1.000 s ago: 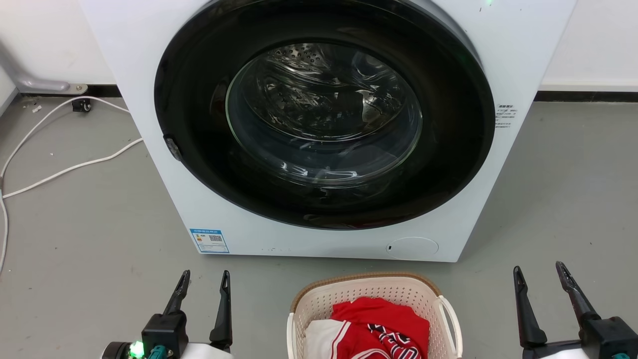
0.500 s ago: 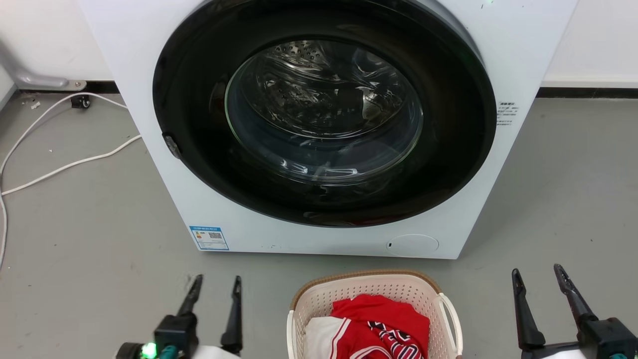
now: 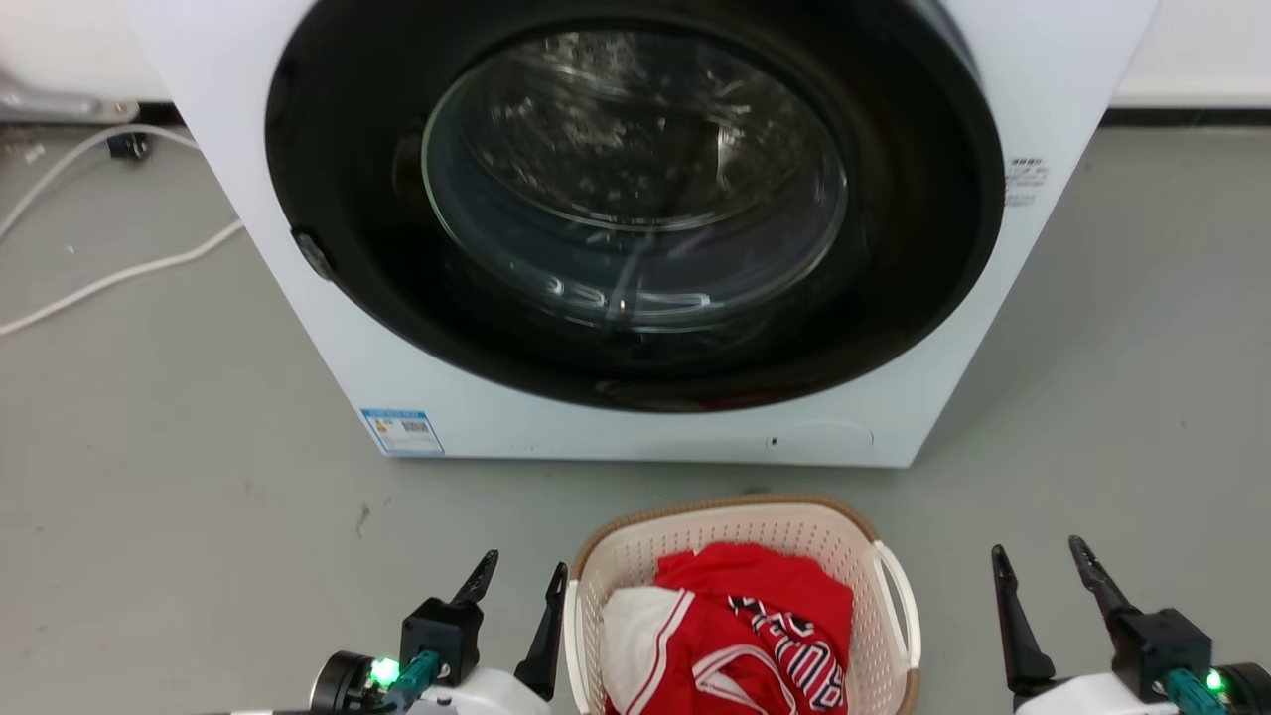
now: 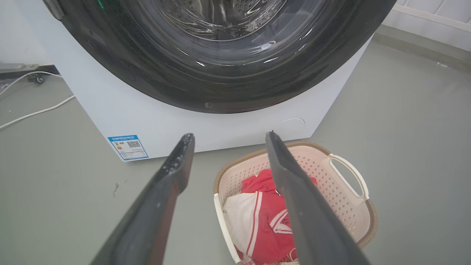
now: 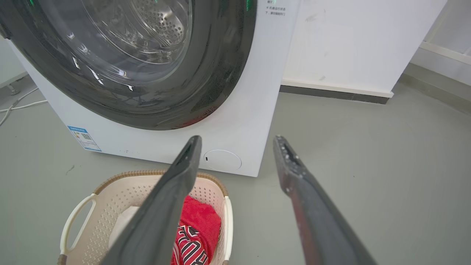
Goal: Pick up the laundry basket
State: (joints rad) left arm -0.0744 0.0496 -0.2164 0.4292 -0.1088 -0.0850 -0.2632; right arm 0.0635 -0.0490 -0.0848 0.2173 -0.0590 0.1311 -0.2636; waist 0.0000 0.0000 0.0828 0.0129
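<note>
My gripper will lift the basket, and the white loop handle (image 3: 575,649) will stay in line with the basket's tan rim (image 3: 581,560) then, because the handle runs straight on from that rim.
The laundry basket (image 3: 717,509) stands on the grey floor just in front of the washer; it is cream with a tan rim and white loop handles, and holds red and white clothes (image 3: 755,621). My left gripper (image 3: 526,566) is open, its right finger close beside the basket's left handle. My right gripper (image 3: 1036,548) is open too, standing apart from the right handle (image 3: 899,606). In the left wrist view the open left gripper (image 4: 229,134) points over the basket (image 4: 331,184). The right wrist view has the right gripper (image 5: 237,138) to the right of the basket (image 5: 106,206).
A white front-loading washer (image 3: 417,397) with a dark round door (image 3: 635,189), which is shut, rises right behind the basket. White cables (image 3: 119,273) run over the floor at the far left. A white wall with a dark skirting (image 5: 331,94) stands to the washer's right.
The camera has dipped and come closer to the washer. My left gripper has moved right, up to the basket's left side. The right gripper has drifted slightly toward the basket.
</note>
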